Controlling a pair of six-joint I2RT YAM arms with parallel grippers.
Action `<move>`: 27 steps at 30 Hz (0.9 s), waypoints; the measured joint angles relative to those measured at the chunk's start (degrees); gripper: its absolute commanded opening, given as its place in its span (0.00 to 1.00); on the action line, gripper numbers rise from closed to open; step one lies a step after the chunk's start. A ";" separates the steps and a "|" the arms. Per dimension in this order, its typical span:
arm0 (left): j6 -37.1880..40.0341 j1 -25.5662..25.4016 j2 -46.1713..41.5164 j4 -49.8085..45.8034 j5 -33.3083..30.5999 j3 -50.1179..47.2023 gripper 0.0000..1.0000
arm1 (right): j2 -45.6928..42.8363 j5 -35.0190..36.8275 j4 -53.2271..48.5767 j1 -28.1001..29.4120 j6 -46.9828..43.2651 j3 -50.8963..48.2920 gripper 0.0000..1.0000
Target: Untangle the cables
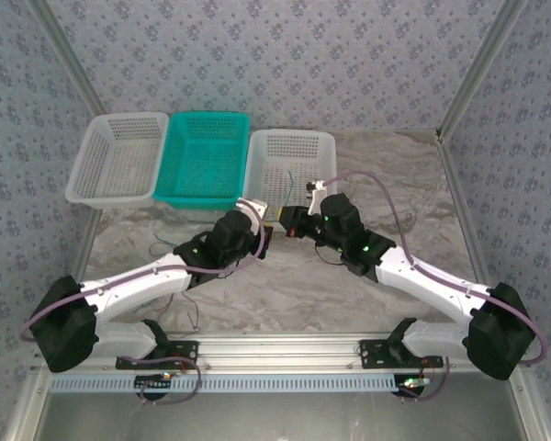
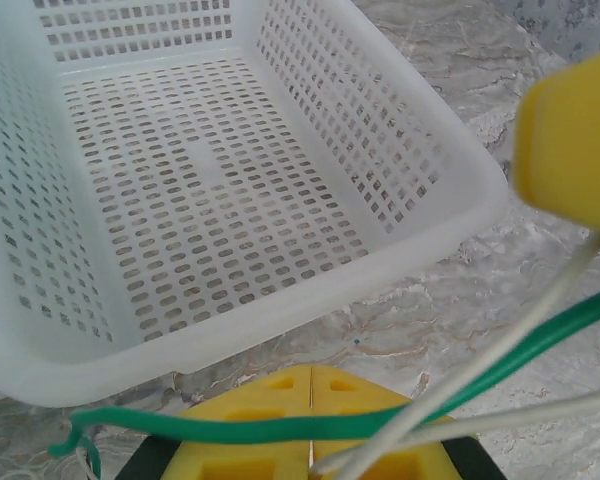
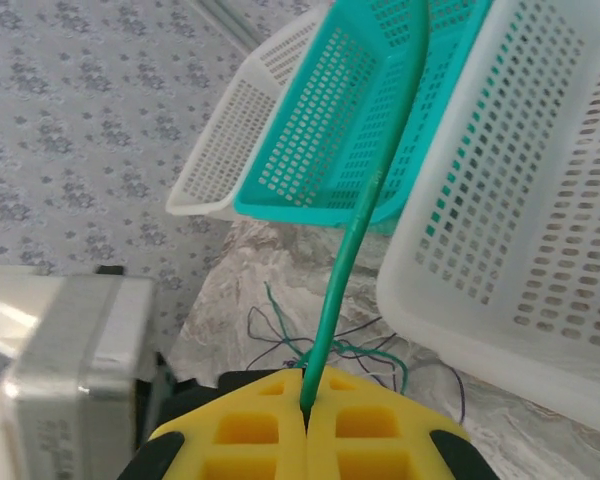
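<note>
The green cable runs across the whitish cable (image 2: 420, 411) at my left gripper's fingers, so my right gripper should draw the green cable free and into the white basket (image 1: 299, 165).
My two grippers meet over the table's middle, just in front of the right white basket (image 1: 294, 138). The right gripper (image 3: 305, 385) (image 1: 287, 224) is shut on a green cable (image 3: 357, 232), which rises from the seam of its yellow jaws. The left gripper (image 2: 311, 372) (image 1: 268, 239) is shut too. A whitish cable (image 2: 565, 275) runs out of its seam toward the right gripper's yellow finger (image 2: 570, 140). The green cable (image 2: 280, 428) lies across the left jaws. More thin dark, green and whitish cables (image 3: 320, 345) lie tangled on the marble table below, and dark strands (image 1: 165, 246) trail leftwards.
Three baskets stand in a row at the back: a white one (image 1: 115, 156) on the left, a teal one (image 1: 202, 197) in the middle and a white one on the right, its rim (image 2: 280, 310) close ahead of the left gripper. Patterned walls enclose the table.
</note>
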 measured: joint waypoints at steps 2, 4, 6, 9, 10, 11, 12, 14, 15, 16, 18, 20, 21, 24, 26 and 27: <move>-0.44 -0.13 -0.96 -0.42 0.15 0.00 0.00 | -0.13 0.37 -1.68 -0.50 0.87 0.00 0.04; -0.72 -0.42 -1.79 -0.50 0.42 0.00 0.00 | -0.76 0.24 -2.93 -1.22 2.34 -0.09 0.05; -1.03 -0.79 -2.80 -0.31 1.22 -0.17 0.00 | -2.56 -0.92 -3.43 -2.45 4.44 -1.09 0.06; -1.73 -1.16 -4.92 -0.04 4.17 -0.61 0.00 | -6.93 -4.61 -1.86 -4.55 8.02 -5.38 0.09; -2.21 -1.11 -5.60 -0.48 4.70 -0.87 0.00 | -8.83 -5.44 -1.27 -5.31 9.07 -7.15 0.10; -3.21 -0.55 -6.80 -2.25 3.32 -1.33 0.00 | -10.80 -4.15 -1.73 -6.58 9.64 -8.66 0.10; -4.02 1.05 -8.44 -4.17 1.77 -2.32 0.00 | -13.14 -1.88 -2.64 -9.51 10.29 -10.47 0.15; -6.03 6.23 -12.48 -8.63 -2.16 -4.98 0.00 | -16.92 3.32 -5.05 -15.76 11.19 -13.38 0.15; -6.82 8.00 -13.75 -9.88 -3.23 -5.90 0.00 | -18.21 4.96 -6.12 -17.33 11.37 -14.29 0.14; -7.63 9.57 -15.13 -11.13 -3.93 -6.93 0.00 | -19.37 6.01 -7.21 -17.97 11.41 -14.88 0.13; -9.05 11.61 -16.98 -12.70 -3.91 -8.37 0.00 | -21.22 7.19 -8.66 -18.29 11.45 -15.50 0.11; -10.29 13.44 -17.79 -13.09 -3.23 -9.29 0.00 | -22.18 7.43 -9.09 -18.56 11.28 -15.52 0.08; -10.75 14.10 -17.81 -13.11 -2.91 -9.49 0.00 | -22.29 7.39 -9.09 -18.64 11.23 -15.50 0.07; -11.72 14.97 -17.73 -13.11 -1.62 -9.68 0.03 | -21.81 6.12 -8.98 -18.64 10.23 -15.47 0.00; -12.33 15.02 -17.07 -13.22 -1.57 -9.68 0.18 | -20.96 3.69 -9.11 -18.73 8.39 -14.64 0.00; -13.00 15.04 -16.65 -13.64 -1.84 -9.66 0.26 | -20.59 2.56 -9.66 -18.73 7.37 -13.62 0.00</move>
